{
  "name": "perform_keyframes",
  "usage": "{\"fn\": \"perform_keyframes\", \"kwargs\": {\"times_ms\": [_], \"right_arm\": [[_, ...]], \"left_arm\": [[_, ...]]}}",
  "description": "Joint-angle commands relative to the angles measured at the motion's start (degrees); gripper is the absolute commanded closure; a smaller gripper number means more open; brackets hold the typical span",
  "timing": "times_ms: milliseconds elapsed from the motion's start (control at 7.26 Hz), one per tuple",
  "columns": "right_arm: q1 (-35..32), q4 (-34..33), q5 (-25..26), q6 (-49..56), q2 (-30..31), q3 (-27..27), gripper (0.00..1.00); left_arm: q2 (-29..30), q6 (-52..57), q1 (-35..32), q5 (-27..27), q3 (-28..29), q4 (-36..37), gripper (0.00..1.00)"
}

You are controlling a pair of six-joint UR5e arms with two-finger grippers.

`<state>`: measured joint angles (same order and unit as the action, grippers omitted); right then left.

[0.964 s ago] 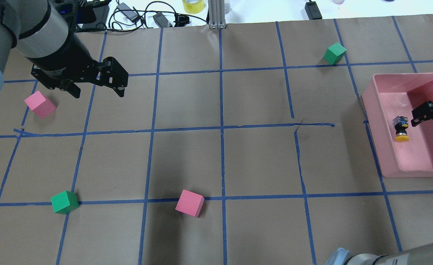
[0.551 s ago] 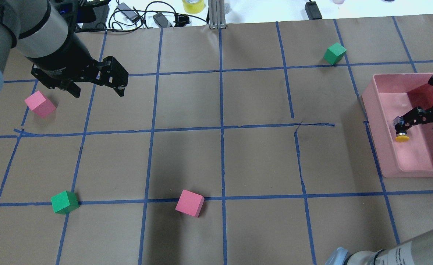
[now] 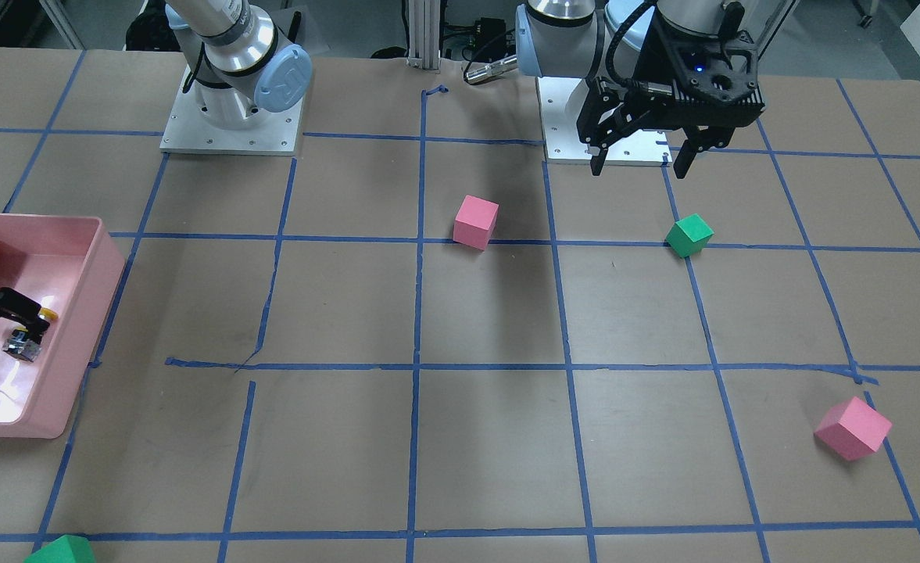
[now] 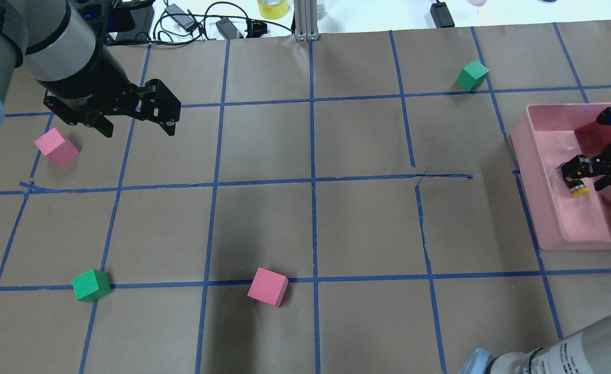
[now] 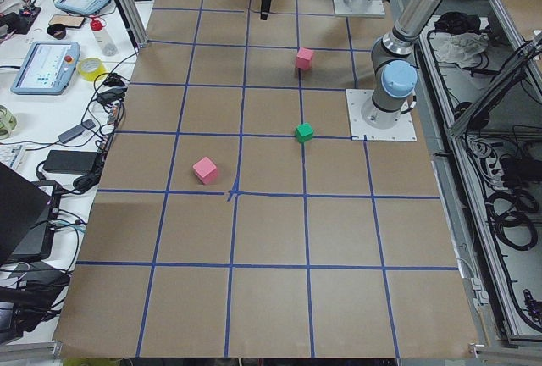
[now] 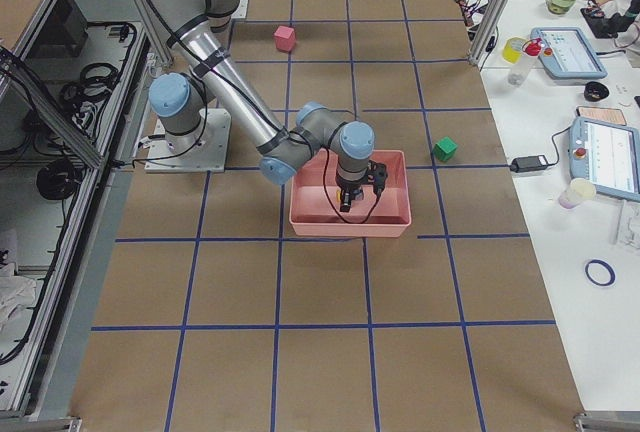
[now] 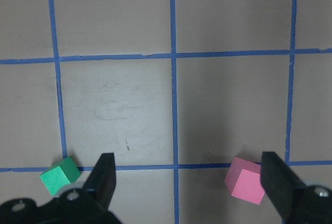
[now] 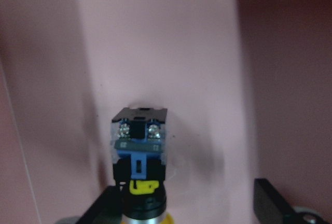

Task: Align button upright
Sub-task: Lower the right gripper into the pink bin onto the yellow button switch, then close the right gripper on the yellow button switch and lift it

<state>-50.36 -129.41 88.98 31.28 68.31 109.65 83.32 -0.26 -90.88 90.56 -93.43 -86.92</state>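
I expect the button (image 8: 139, 164) to tilt crookedly between my right gripper's fingers, with the contact block attached, when I lift, because those fingers reach only the yellow cap end (image 8: 146, 218).
The button (image 8: 139, 156) lies on its side on the floor of the pink bin (image 4: 544, 208), grey-black contact block away from the robot, yellow cap (image 4: 579, 191) toward it. My right gripper (image 4: 591, 176) is down in the bin, open, with the button between its fingers and close against one finger (image 8: 101, 211); the other finger (image 8: 272, 198) stands well clear. In the front-facing view the button (image 3: 26, 342) shows just beyond the gripper (image 3: 6, 306). My left gripper (image 4: 139, 130) hangs open and empty above the table, far from the bin.
Two pink cubes (image 4: 56, 146) (image 4: 268, 286) and two green cubes (image 4: 91, 285) (image 4: 472, 75) stand scattered on the brown gridded table. The bin sits at the table's right end. Cables and a tape roll (image 4: 273, 8) lie beyond the far edge.
My right gripper has moved down in the bin to the button. The button's cap has shifted a little. The left arm has not moved.
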Motion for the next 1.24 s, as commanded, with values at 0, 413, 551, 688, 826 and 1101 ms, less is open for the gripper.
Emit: {"fn": "perform_keyframes", "kwargs": {"times_ms": [0, 413, 551, 688, 826, 1101], "right_arm": [[0.0, 0.4, 0.3, -0.1, 1.2, -0.1, 1.00], [-1.6, 18.3, 1.0, -0.5, 8.6, -7.4, 1.00], [-1.6, 24.8, 2.3, -0.5, 9.0, -12.0, 1.00], [-2.4, 28.0, 2.9, -0.5, 9.0, -15.1, 1.00], [-5.8, 28.4, 5.1, -1.2, 9.8, -16.7, 1.00], [-20.1, 27.5, 6.3, -19.2, 9.7, -16.8, 1.00]], "left_arm": [[0.0, -0.1, 0.0, 0.0, 0.0, 0.1, 0.00], [0.0, 0.0, 0.0, 0.0, 0.0, 0.1, 0.00], [0.0, 0.0, 0.0, 0.0, 0.0, 0.1, 0.00], [0.0, 0.0, 0.0, 0.0, 0.0, 0.1, 0.00], [0.0, 0.0, 0.0, 0.1, 0.0, 0.1, 0.00], [0.0, 0.0, 0.0, 0.1, 0.0, 0.1, 0.00]]}}
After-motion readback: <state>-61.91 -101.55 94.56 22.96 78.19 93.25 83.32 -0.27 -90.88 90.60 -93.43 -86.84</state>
